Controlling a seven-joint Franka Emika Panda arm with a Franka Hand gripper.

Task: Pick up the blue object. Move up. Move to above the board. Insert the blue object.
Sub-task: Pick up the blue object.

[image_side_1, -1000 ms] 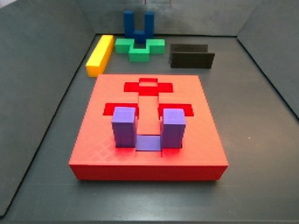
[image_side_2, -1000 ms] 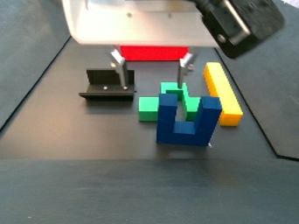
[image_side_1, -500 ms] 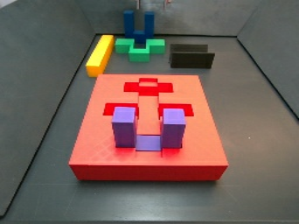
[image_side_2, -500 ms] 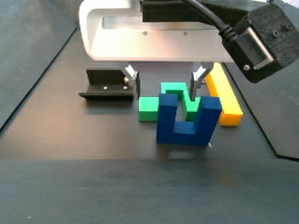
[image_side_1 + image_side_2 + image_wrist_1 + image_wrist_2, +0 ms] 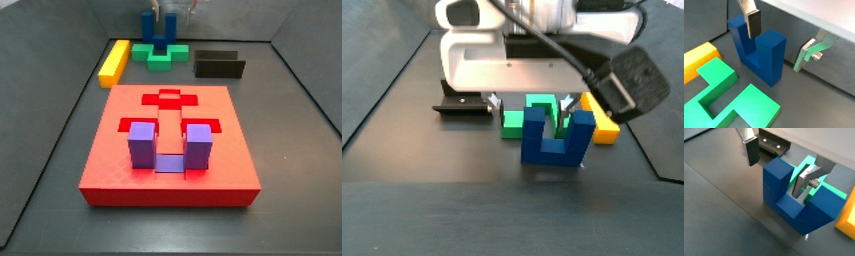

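Note:
The purple block's base [image 5: 170,163] sits sunk, so the base of the blue object [image 5: 159,40] should sink into the board and leave the prongs standing when I put it in.
The blue object [image 5: 556,138] is a dark blue U-shaped block standing upright on the dark floor, also seen at the far end in a side view [image 5: 155,26]. My gripper [image 5: 531,103] is low over it and open. In both wrist views the two fingers straddle one prong [image 5: 767,52] [image 5: 776,180] with gaps on each side; one finger [image 5: 801,184] is in the slot between the prongs, and the gripper [image 5: 781,37] [image 5: 777,167] holds nothing. The red board [image 5: 167,120] lies nearer the camera, with a purple U-shaped block [image 5: 167,148] seated in it.
A green piece [image 5: 516,120] [image 5: 724,95] lies right in front of the blue object, and a yellow bar [image 5: 603,122] [image 5: 115,62] lies beside it. The fixture [image 5: 462,105] [image 5: 219,65] stands close by on the other side. Grey walls enclose the floor.
My gripper has come down towards the blue object; its fingers are now level with the prongs and around one of them. The blocks have not moved.

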